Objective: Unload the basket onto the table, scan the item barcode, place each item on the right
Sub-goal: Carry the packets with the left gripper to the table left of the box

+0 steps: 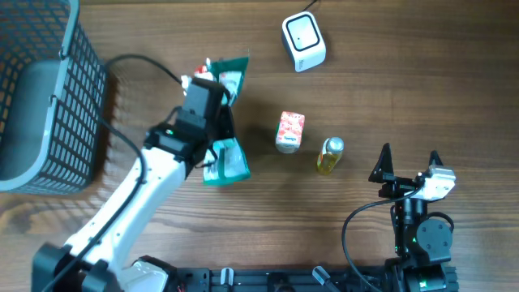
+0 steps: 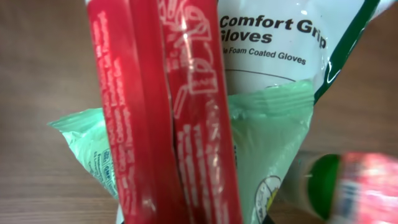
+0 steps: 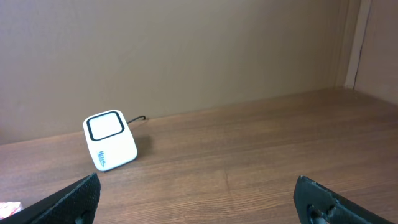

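The robot's left gripper has the red packet and gloves pack (image 1: 233, 79) above clear wood (image 1: 195, 189) next to the basket. It should go on lowering them until they rest there, and then let go.
My left gripper (image 1: 207, 101) hangs over the left middle of the table, shut on a long red packet (image 2: 168, 124) that fills the left wrist view; its jaws (image 2: 186, 219) are hidden behind the packet. Behind the packet lies a pale green pouch (image 2: 267, 143). The white barcode scanner (image 1: 303, 40) stands at the back, also seen from the right wrist, scanner (image 3: 111, 140). My right gripper (image 1: 409, 166) rests at the front right, open and holding nothing (image 3: 199, 202).
A grey mesh basket (image 1: 40, 97) stands at the far left. A red and white carton (image 1: 289, 131) and a small yellow bottle (image 1: 330, 156) lie in the middle. The white and green gloves pack also hangs from my left gripper. A blurred green and red thing (image 2: 348, 186) shows low right.
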